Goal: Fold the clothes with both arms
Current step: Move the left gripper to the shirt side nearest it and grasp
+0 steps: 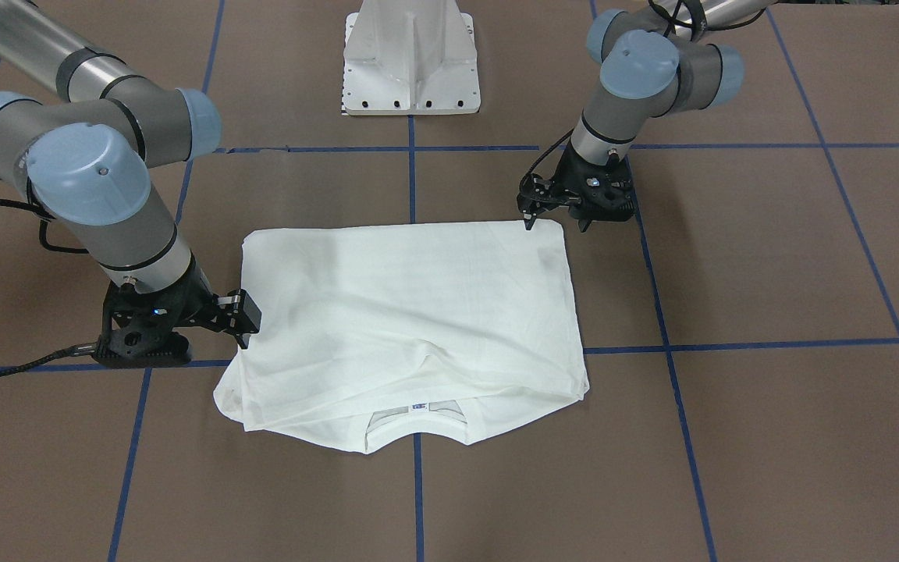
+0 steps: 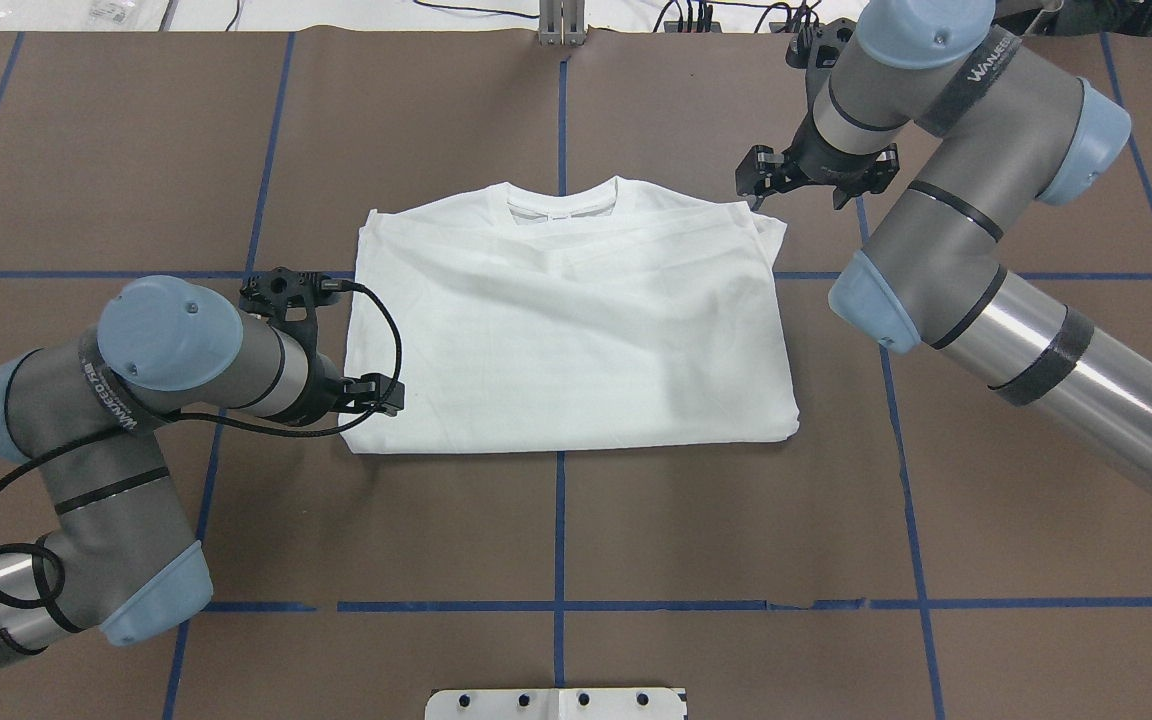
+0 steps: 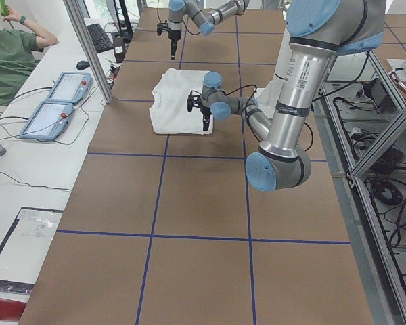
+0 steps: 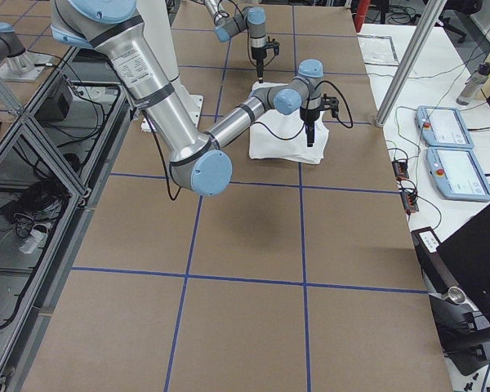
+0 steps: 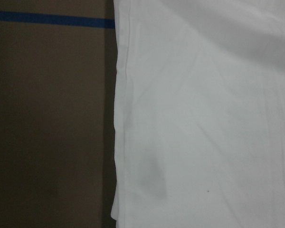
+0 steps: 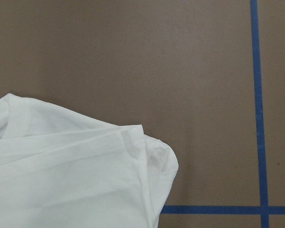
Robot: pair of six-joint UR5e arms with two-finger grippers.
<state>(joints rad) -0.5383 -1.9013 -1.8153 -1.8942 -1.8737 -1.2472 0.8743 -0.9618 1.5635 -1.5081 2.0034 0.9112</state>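
Note:
Next, my left gripper grabs the T-shirt's near corner (image 1: pixel 554 228) and turns the T-shirt around before the next fold, because the T-shirt's collar (image 1: pixel 417 414) points away from the white pedestal base.
The white T-shirt (image 1: pixel 410 312) lies folded into a rectangle on the brown table, its collar (image 1: pixel 418 425) and neck label on the side away from the robot. No printed text shows. It also shows in the overhead view (image 2: pixel 566 330). My left gripper (image 1: pixel 556 225) is open and holds nothing. It hangs at the shirt's near corner, one fingertip at the edge. The left wrist view shows the shirt's edge (image 5: pixel 204 118). My right gripper (image 2: pixel 808 185) is open and empty, just beyond the far corner by the collar. The right wrist view shows that layered corner (image 6: pixel 147 152).
The white pedestal base (image 1: pixel 410 62) stands at the robot's side of the table. Blue tape lines (image 2: pixel 559 520) cross the brown cover. An operator in green (image 3: pixel 7 54) and teach pendants (image 3: pixel 54 101) are beside the table.

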